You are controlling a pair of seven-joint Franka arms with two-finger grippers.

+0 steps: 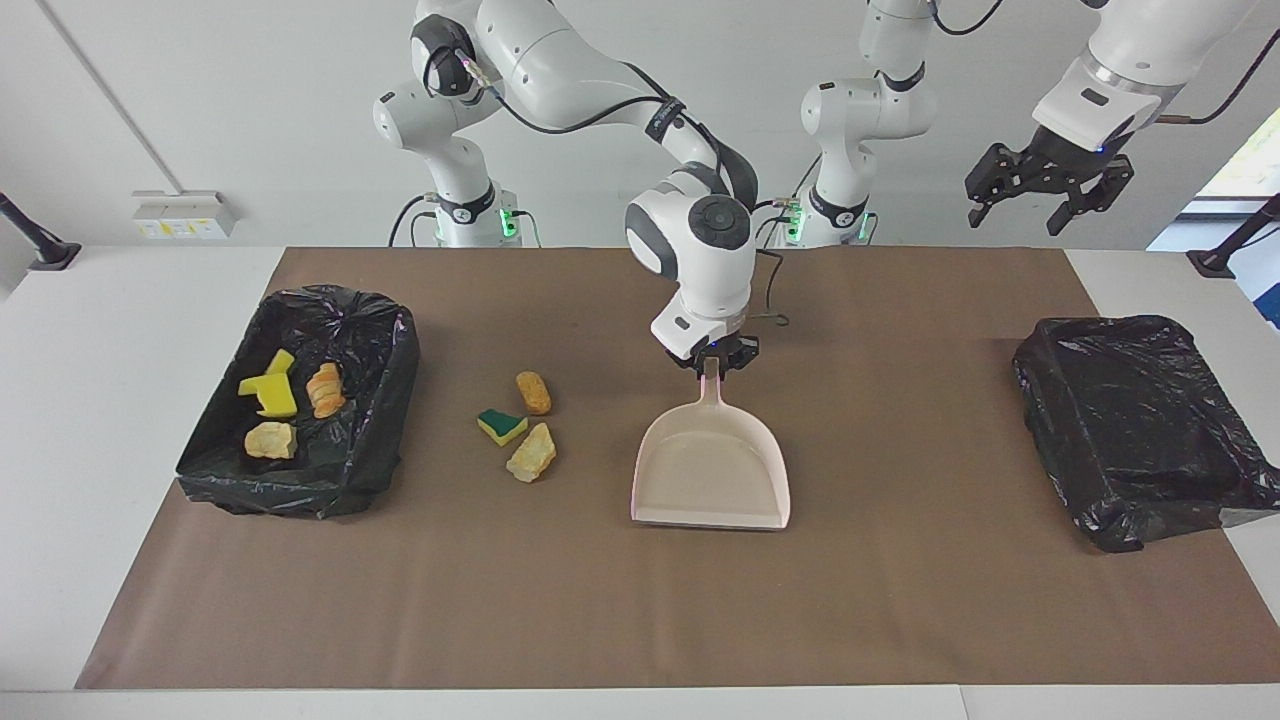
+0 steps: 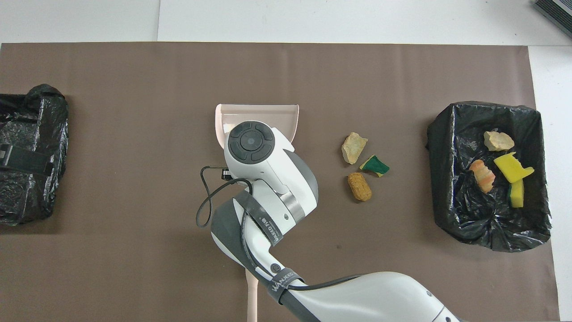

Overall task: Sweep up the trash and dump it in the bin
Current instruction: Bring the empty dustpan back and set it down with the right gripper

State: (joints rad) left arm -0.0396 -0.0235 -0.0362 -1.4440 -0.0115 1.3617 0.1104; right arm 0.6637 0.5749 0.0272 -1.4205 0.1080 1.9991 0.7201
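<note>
The loose trash chunks point(image 2: 359, 186) should all slide out when I tip the dustpan over the bin, because the dustpan's straight front edge point(image 2: 258, 105) is open.
My right gripper point(image 1: 713, 362) is shut on the handle of the pale pink dustpan point(image 1: 712, 470), which sits low at the middle of the mat. My arm hides most of the pan in the overhead view point(image 2: 259, 114). Three trash chunks lie beside the pan toward the right arm's end: an orange-brown piece point(image 1: 533, 392), a green-topped sponge bit point(image 1: 501, 426) and a pale yellow lump point(image 1: 531, 452). Several more chunks point(image 1: 270, 395) lie in the black-lined bin point(image 1: 390, 350) at that end. My left gripper point(image 1: 1015, 215) waits open, raised high over the left arm's end.
A second black-lined bin point(image 1: 1140, 430) stands at the left arm's end with no trash in it. A beige handle point(image 2: 251, 295) lies on the brown mat point(image 1: 640, 600) near the robots, partly under my right arm.
</note>
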